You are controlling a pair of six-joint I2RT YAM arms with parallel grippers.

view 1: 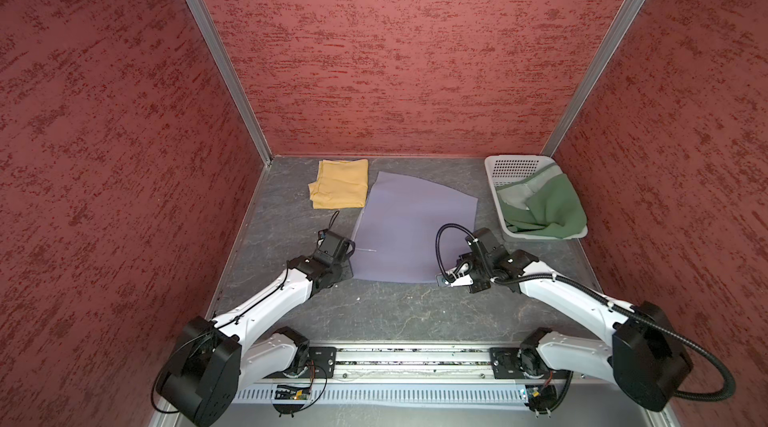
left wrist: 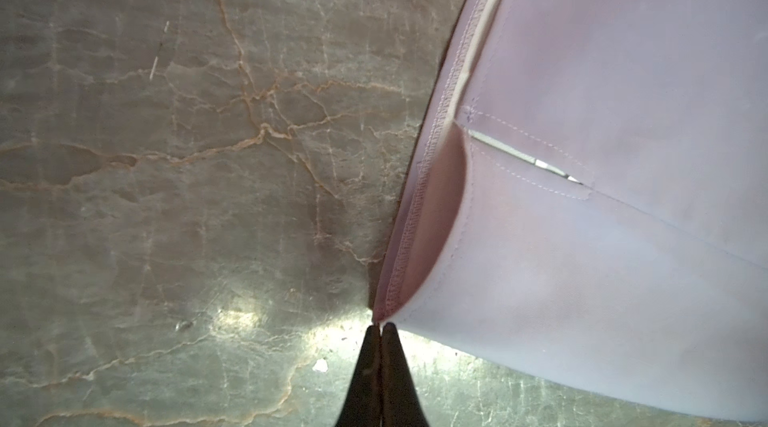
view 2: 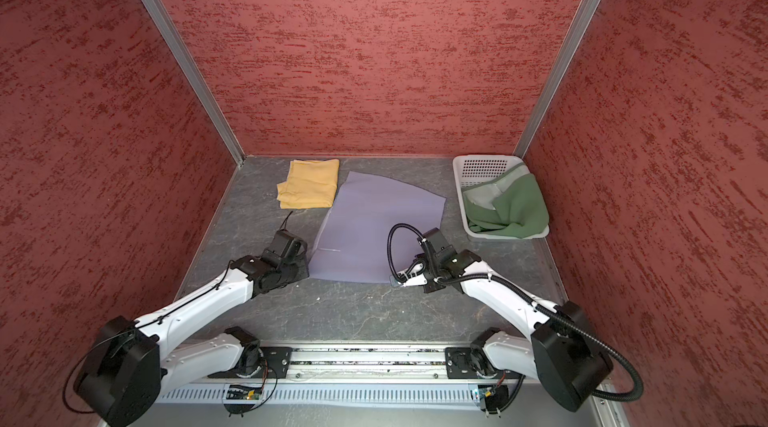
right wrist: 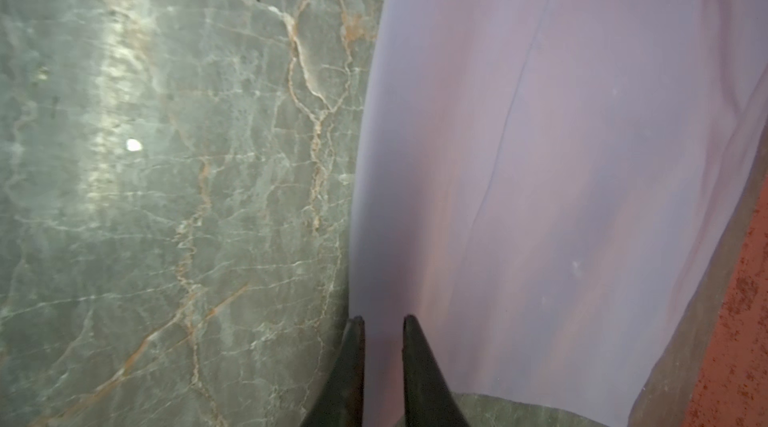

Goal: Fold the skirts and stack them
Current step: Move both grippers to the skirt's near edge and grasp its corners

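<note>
The left gripper's fingers pinch only the very point of the pale lavender skirt's corner (left wrist: 380, 318), so the robot should open them and take a deeper hold, farther up the seam (left wrist: 409, 255), before it folds.
The pale lavender skirt (view 1: 415, 229) (view 2: 378, 229) lies spread flat mid-table. My left gripper (view 1: 348, 265) (left wrist: 380, 325) is shut on its near left corner, and the cloth (left wrist: 602, 238) rises slightly to the pinched tips beside a short slit. My right gripper (view 1: 444, 279) (right wrist: 383, 319) stands at the near right corner, jaws narrowly apart with the skirt's edge (right wrist: 561, 155) between them. The mustard yellow skirt (view 1: 338, 184) (view 2: 309, 184) lies folded at the back left. The dark green skirt (view 1: 548, 209) (view 2: 515, 209) sits crumpled in the basket.
A white perforated basket (view 1: 515, 165) (view 2: 482, 165) stands at the back right corner. Red textured walls enclose the grey marbled table on three sides. The arm bases and rail run along the near edge.
</note>
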